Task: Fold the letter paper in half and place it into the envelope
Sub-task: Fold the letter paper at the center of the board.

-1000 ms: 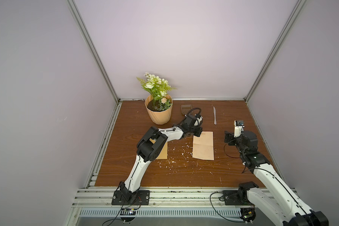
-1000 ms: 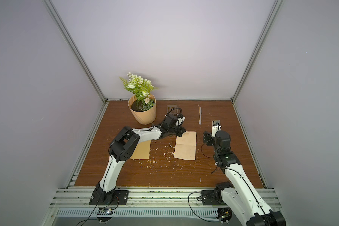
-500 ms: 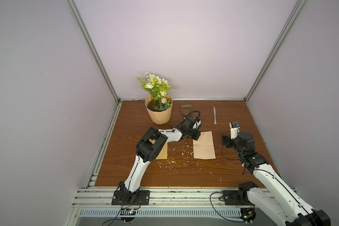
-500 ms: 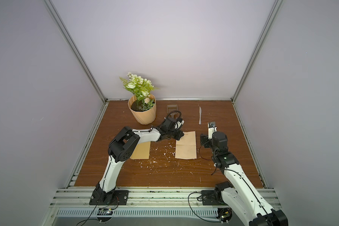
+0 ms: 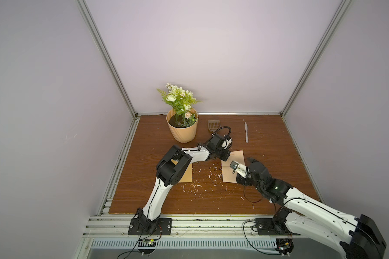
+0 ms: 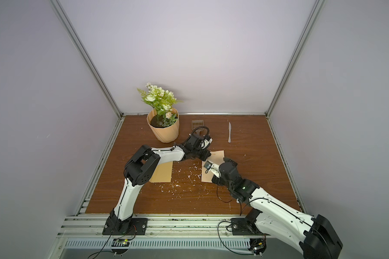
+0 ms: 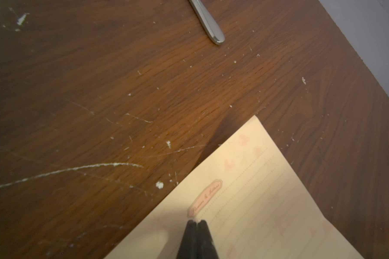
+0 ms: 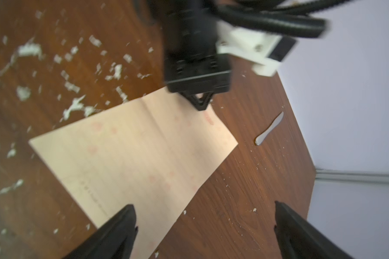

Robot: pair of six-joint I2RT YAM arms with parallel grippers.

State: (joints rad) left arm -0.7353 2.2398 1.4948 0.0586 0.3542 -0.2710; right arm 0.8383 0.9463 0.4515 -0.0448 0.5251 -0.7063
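I should pull my right gripper back low and pinch the letter paper's near edge while my left gripper holds the letter paper's far end, because my right gripper is hanging over the letter paper's side edge.
The letter paper lies flat and unfolded on the wooden table, a faint crease across its middle. My left gripper is shut, its tip resting on the sheet's far left corner. It shows from the front in the right wrist view. My right gripper hangs open over the sheet's near right edge, one finger above paper, the other above bare wood. The mustard envelope lies to the left, partly hidden under my left arm's elbow.
A potted plant stands at the back left. A metal knife lies at the back. Beside the pot sits a small brown grid piece. White scratches and chips mark the wood between envelope and sheet. Walls close three sides.
My right arm has swung in from the right side of the table to over the sheet's near right edge, its jaws spreading wider. The left gripper stayed shut at the far corner.
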